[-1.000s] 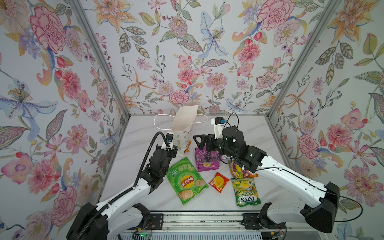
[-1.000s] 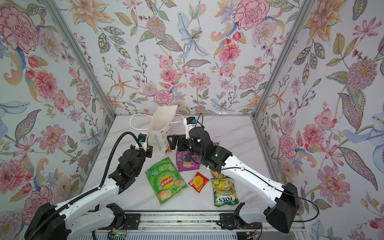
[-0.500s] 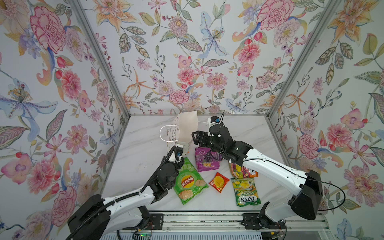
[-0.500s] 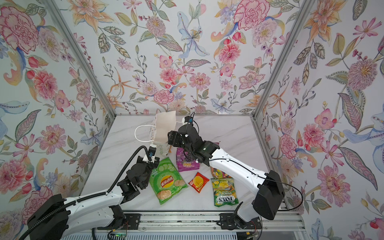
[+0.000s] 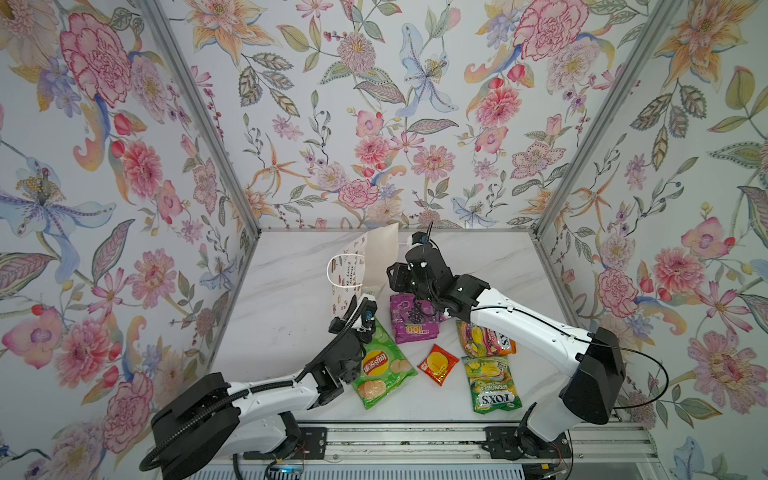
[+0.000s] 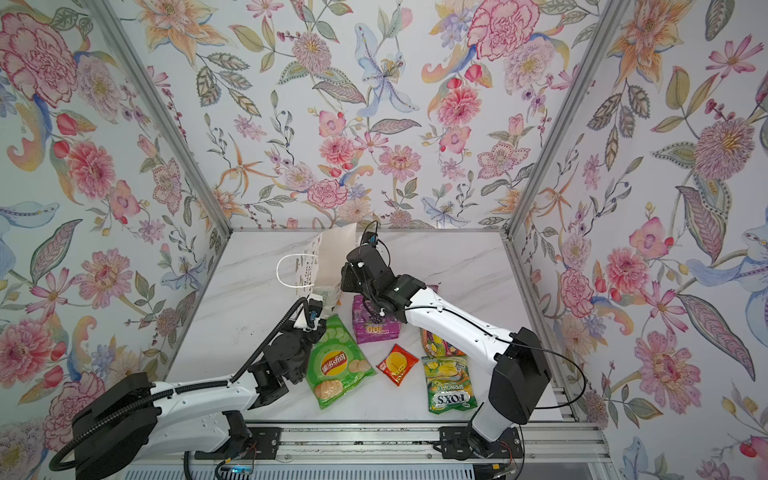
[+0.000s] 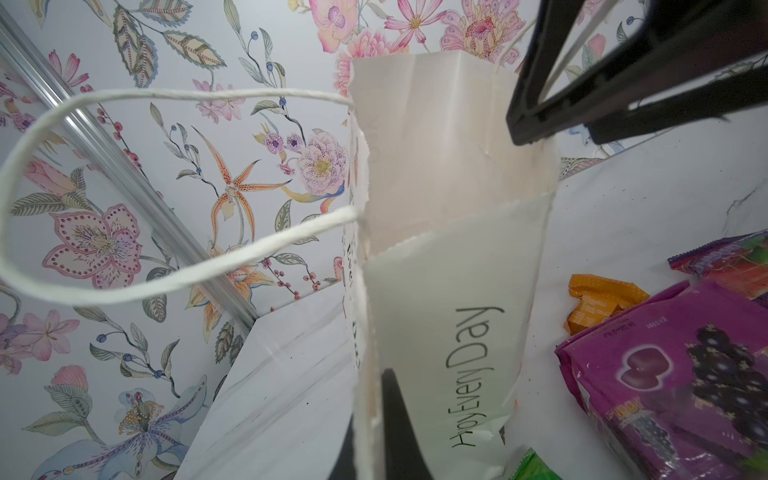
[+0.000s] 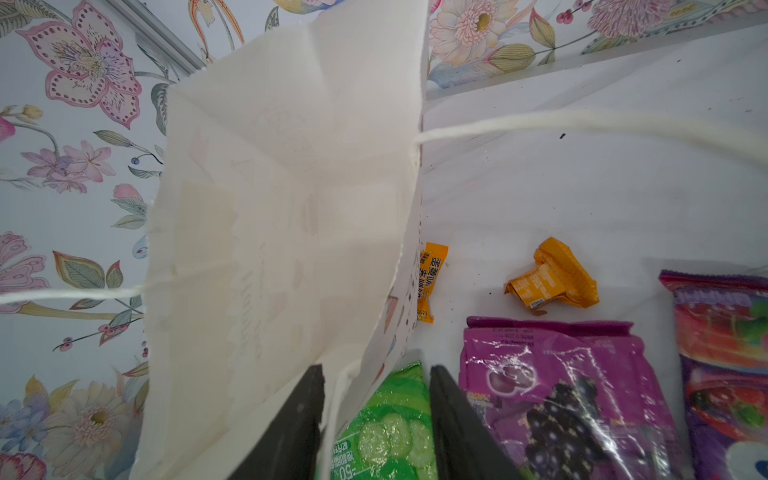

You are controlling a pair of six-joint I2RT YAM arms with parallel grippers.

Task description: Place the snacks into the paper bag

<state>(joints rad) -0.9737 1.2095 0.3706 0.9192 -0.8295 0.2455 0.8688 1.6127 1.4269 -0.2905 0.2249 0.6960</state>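
The paper bag is crowding an orange pack [image 8: 430,281] and the Lay's bag, so the robot's left gripper should grip the paper bag's rim [image 5: 365,268] on the side facing the wall and pull the paper bag clear.
The white paper bag [image 5: 379,257] [image 6: 332,259] stands open at the back, "Happy Every Day" on its side [image 7: 449,166]. My left gripper [image 5: 367,300] [image 7: 370,436] is shut on the bag's near rim. My right gripper [image 5: 394,277] [image 8: 376,419] is open, one finger inside the bag [image 8: 291,166], the rim and a cord handle between its jaws. On the table lie the snacks: green Lay's bag [image 5: 380,365], purple grape pack [image 5: 413,320], red pack [image 5: 438,364] and two Fox's bags [image 5: 490,384] [image 5: 484,338].
Two small orange packs [image 8: 552,276] [image 8: 432,282] lie behind the grape pack, beside the bag. A purple and red packet [image 8: 727,353] lies under my right arm. Flowered walls close in the marble table [image 5: 291,299] on three sides.
My left arm has sunk low and forward while holding the bag. My right gripper has moved left to the bag's mouth and its jaws have narrowed around the rim.
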